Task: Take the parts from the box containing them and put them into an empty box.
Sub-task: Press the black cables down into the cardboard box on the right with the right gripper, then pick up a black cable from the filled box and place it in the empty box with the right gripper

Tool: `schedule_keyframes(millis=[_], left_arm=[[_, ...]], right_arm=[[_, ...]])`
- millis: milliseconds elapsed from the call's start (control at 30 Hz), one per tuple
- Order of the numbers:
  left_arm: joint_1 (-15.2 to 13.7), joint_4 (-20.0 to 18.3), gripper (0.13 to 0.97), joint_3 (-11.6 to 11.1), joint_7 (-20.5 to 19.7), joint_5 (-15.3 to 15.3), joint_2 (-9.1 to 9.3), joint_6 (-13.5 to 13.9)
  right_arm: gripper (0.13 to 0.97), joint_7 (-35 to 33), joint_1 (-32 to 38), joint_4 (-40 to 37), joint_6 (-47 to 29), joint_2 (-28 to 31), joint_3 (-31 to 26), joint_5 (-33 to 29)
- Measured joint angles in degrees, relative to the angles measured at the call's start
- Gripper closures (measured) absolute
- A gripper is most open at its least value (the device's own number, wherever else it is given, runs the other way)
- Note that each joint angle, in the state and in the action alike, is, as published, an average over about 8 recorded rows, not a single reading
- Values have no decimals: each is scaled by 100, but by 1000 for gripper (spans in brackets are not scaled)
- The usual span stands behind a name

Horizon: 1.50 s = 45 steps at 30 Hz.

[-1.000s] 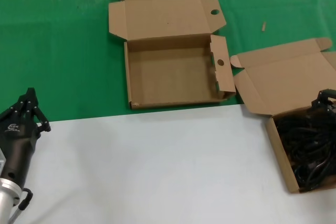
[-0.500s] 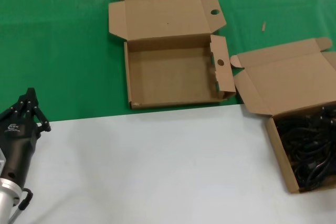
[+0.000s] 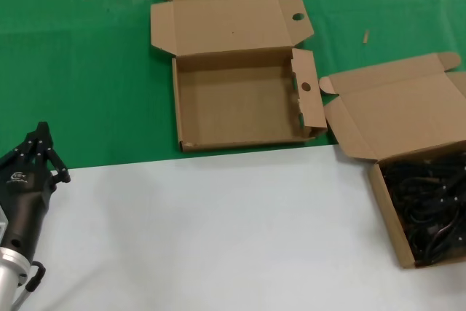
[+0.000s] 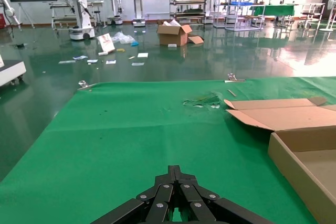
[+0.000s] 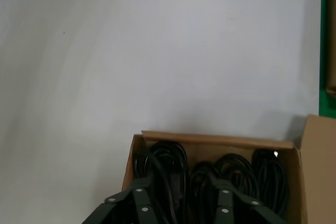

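The coiled cord (image 5: 177, 177) will come out by itself with its loops together when I lift it, because the black cords are in separate tight bundles (image 5: 239, 174).
The cord box stands at the right, its plain lid open, with several coiled black power cords (image 3: 429, 209) inside. In the right wrist view my right gripper (image 5: 180, 186) is open, its jaws spread just above the cords (image 5: 239, 174) at the near wall of that box (image 5: 215, 140). It does not show apart from the cords in the head view. The empty box (image 3: 233, 111), with round holes in its flaps, lies open at the centre back. My left gripper (image 3: 40, 140) is shut and parked at the lower left, also seen in the left wrist view (image 4: 175, 170).
A green mat (image 3: 80, 71) covers the far half of the table and a white surface (image 3: 218, 231) the near half. The empty box's lid (image 3: 229, 23) lies flat behind it. The empty box's edge shows in the left wrist view (image 4: 294, 166).
My right gripper, seen over the far edge of the cord box a second ago, has moved nearer and down over the cords in the box. The left arm has not moved.
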Motion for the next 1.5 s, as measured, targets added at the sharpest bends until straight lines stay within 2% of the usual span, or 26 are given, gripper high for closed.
schedule_keyframes(millis=[267,567,833,1033,1300,1500], left_arm=[[0,0,957,0,0,0,0,0],[0,0,957,0,0,0,0,0],[0,0,957,0,0,0,0,0],[0,0,957,0,0,0,0,0],[0,0,957,0,0,0,0,0],[0,0,957,0,0,0,0,0]], right_arm=[[800,-335,-114,-214,181,-130,-29,1],[910,-744,-207,-460,337,-208,-83,-45],[928,-829,-211,-485,368,-226,-77,-36],[946,-621,-108,-164,179,-90,0,33],[947,70,288,658,-157,131,261,199],[947,774,843,1181,-292,-25,414,314]])
